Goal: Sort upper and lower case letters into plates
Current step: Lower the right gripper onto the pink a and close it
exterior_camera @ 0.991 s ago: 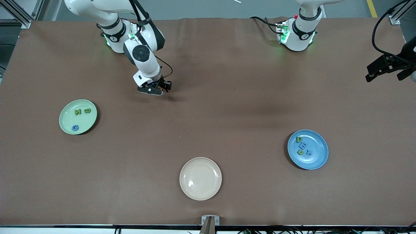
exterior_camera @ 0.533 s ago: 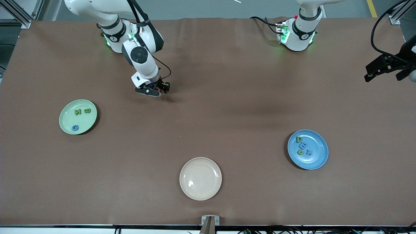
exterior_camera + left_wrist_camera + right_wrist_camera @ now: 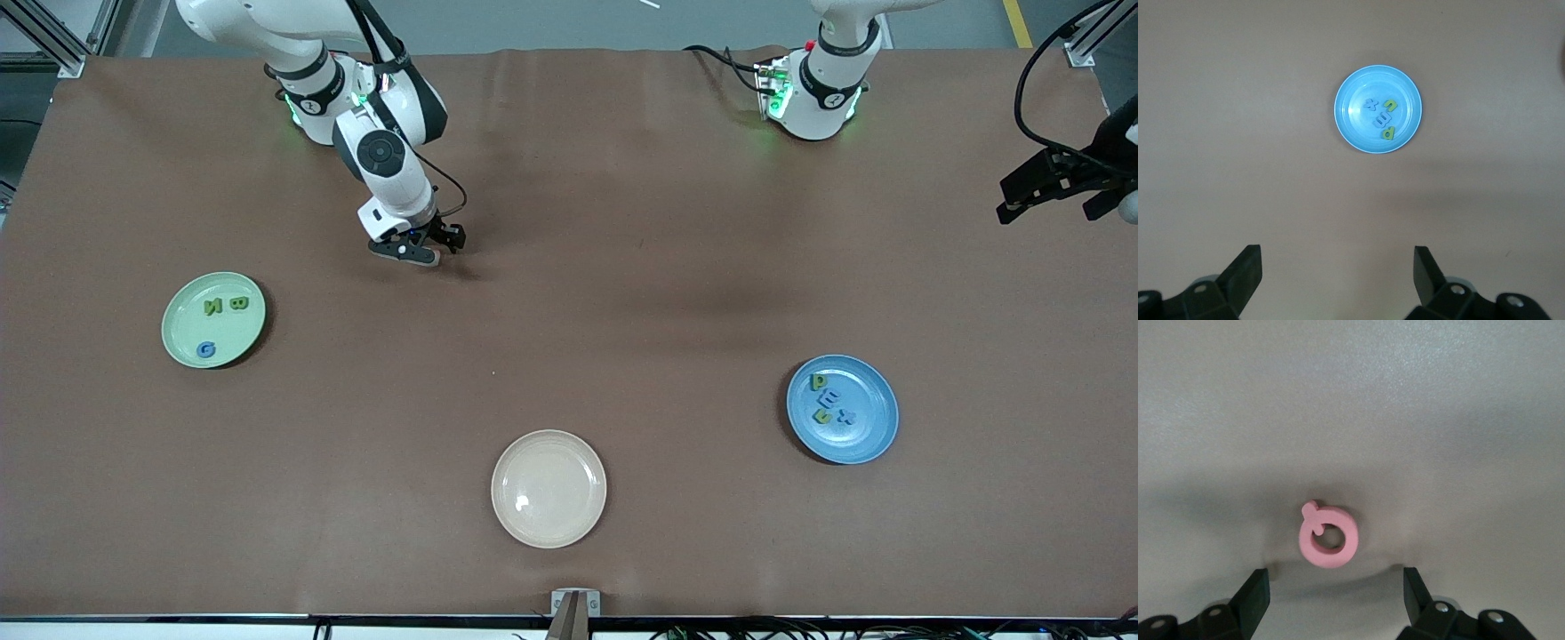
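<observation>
My right gripper should advance its open fingers, since the pink letter (image 3: 1328, 558) lies ahead of them, to both sides of its ring (image 3: 1351, 535) before I close them.
A pink ring-shaped letter (image 3: 1328, 539) with a small tail lies flat on the brown table. My right gripper (image 3: 1331, 577) is open just above it, with the letter a little ahead of the gap between the fingers. In the front view the right gripper (image 3: 418, 247) hangs low over the table near the right arm's base and hides the letter. The mint green plate (image 3: 182, 333) holds three letters. The blue plate (image 3: 867, 418) holds several letters and also shows in the left wrist view (image 3: 1355, 113). My left gripper (image 3: 1338, 257) is open, empty and high above the table at the left arm's end (image 3: 1031, 191).
An empty cream-beige plate (image 3: 548, 533) sits near the table's front edge, between the two coloured plates. Both arm bases stand along the table's edge farthest from the front camera. A small metal bracket (image 3: 574, 604) sits at the front edge.
My right gripper has shifted slightly toward its own base and stayed low over the pink letter. The left arm has hardly moved.
</observation>
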### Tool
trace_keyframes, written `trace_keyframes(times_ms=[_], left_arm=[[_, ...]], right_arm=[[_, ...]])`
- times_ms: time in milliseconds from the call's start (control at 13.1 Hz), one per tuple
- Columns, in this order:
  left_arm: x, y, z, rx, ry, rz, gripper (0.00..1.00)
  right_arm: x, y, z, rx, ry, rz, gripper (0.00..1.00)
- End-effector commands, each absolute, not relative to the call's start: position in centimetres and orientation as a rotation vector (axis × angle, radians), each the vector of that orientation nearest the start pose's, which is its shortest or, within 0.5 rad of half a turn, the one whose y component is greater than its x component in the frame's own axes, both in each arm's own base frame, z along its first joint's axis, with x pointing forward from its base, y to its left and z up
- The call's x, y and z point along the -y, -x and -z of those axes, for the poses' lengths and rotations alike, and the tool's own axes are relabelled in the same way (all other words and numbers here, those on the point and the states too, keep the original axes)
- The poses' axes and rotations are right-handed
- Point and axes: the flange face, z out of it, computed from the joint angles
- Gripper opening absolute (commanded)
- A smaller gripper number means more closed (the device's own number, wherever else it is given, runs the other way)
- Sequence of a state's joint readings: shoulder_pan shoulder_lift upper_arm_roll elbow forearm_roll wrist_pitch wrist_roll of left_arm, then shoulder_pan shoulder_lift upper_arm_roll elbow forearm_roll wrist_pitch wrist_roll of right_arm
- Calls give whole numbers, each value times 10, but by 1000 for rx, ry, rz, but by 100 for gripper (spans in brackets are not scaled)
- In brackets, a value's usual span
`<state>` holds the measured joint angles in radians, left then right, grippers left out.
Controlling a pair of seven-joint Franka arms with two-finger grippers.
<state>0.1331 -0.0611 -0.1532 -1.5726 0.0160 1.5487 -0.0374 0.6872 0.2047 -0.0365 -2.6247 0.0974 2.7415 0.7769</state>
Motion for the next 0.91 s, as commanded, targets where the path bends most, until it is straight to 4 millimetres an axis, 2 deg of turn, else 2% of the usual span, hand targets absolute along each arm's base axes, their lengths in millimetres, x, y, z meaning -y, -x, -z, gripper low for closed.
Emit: trace_keyframes(times_ms=[0,229,457,838], left_arm=[[13,-529,-660,0,3135,68,100],[13,-531,-658,0,3135,61,100],[12,-530,-659,0,3133,66,100],[13,-531,-658,19,3134,69,100]], right_arm=[[-247,-337,-172,-378,3154,-146,90],[-247,-338,-172,-377,3152,-142,87],[-234,-360,-176,-440,3126,-108,87],[-235,-374,-182,-456,3107,-76,85]])
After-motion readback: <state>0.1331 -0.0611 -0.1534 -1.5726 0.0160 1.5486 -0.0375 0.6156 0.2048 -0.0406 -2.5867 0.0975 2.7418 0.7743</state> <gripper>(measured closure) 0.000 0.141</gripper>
